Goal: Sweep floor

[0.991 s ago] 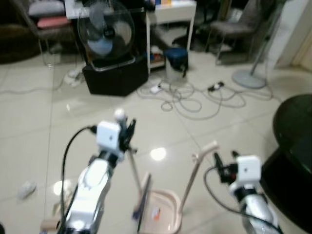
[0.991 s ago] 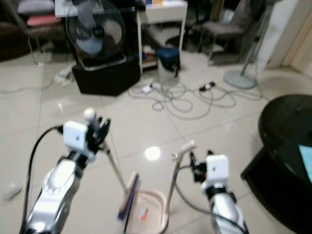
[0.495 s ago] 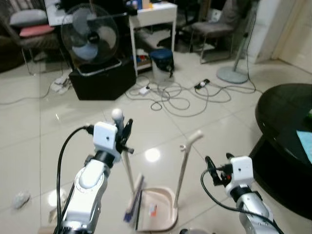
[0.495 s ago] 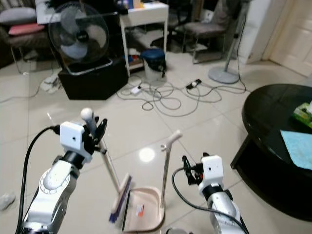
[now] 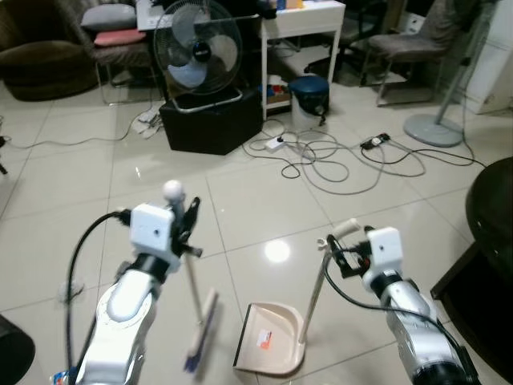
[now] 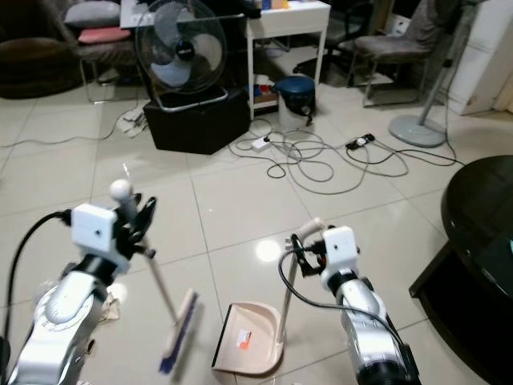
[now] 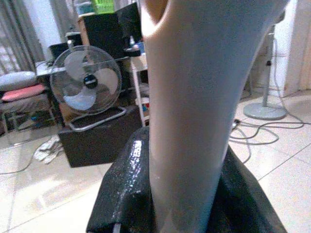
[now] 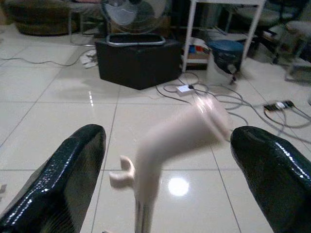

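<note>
I expect the beige dustpan (image 5: 269, 340) to tip stiffly along when I lift and tilt its handle, because the handle is fixed into the rim (image 5: 301, 342) of the dustpan.
My left gripper (image 5: 189, 226) is shut on the pale broom handle (image 5: 195, 285), just under its white ball top (image 5: 172, 191). In the left wrist view the handle (image 7: 194, 97) stands close up between the black fingers (image 7: 126, 194). The brush head (image 5: 200, 333) rests on the tiles, left of the beige dustpan (image 5: 271, 349) and apart from it. A small orange scrap (image 5: 263, 342) lies in the pan. My right gripper (image 5: 341, 250) is open around the top of the dustpan's upright handle (image 5: 314, 297). The right wrist view shows its fingers (image 8: 73, 165) wide apart with the blurred handle (image 8: 170, 141) between them.
A floor fan (image 5: 197, 56) stands on a black box (image 5: 210, 124) at the back. Beside it are a white desk (image 5: 300, 18) and a blue bin (image 5: 309, 100). Cables (image 5: 337, 160) sprawl across the tiles. A black round table (image 5: 493, 216) lies at the right. A pale scrap (image 5: 70, 289) lies left.
The camera has swung. The brush head has moved left, away from the dustpan. My right gripper has come in from the right to the top of the dustpan's handle.
</note>
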Controlling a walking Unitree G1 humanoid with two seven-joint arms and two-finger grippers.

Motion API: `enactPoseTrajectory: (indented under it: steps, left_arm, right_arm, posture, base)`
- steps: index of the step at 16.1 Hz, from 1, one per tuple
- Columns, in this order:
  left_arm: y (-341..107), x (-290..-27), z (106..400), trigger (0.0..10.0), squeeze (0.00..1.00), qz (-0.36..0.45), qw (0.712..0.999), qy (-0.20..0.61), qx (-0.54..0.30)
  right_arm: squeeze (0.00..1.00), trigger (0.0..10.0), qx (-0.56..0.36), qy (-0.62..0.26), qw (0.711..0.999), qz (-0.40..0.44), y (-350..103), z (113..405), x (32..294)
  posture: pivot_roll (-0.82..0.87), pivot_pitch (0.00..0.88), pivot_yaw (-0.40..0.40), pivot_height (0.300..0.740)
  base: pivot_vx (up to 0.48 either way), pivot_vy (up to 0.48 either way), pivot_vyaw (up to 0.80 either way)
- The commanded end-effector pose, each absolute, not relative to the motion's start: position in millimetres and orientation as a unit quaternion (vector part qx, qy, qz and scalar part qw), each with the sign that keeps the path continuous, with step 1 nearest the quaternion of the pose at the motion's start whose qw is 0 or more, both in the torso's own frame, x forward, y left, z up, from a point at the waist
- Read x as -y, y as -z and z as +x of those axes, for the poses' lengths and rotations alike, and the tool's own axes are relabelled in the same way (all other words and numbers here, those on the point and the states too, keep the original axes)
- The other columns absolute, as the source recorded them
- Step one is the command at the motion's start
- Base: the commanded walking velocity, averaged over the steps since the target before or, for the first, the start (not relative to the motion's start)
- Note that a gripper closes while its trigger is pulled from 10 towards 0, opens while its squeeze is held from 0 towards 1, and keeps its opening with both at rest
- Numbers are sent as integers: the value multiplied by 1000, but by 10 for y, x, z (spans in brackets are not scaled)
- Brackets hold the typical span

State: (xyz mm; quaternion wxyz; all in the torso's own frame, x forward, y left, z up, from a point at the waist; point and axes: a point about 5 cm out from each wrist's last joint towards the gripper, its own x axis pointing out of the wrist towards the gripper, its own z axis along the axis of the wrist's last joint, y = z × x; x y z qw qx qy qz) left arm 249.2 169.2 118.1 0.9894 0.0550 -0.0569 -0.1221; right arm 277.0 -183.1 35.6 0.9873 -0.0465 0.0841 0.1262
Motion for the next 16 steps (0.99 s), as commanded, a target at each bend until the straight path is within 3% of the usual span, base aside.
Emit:
enactPoseTrajectory:
  steps: [1, 2, 16]
  left_arm:
    - [-1304, -1721, 2480, 10000, 0, 59, 988, 118, 79]
    - [-1305, -1725, 2466, 10000, 0, 60, 988, 118, 77]
    - [-1396, -1832, 2339, 10000, 0, 84, 986, 133, 58]
  right_arm:
    - [627, 10000, -81, -134, 986, -58, -369, 2815, 1826]
    - [0, 10000, -84, -132, 986, -61, -356, 2829, 1827]
    - [0, 10000, -85, -77, 992, -59, -275, 2948, 1794]
  posture:
    - [1, 27, 53, 740]
    - [4, 32, 54, 740]
    - [56, 76, 100, 740]
  base:
    - [0, 0, 0]
    - [0, 0, 0]
    - [0, 0, 0]
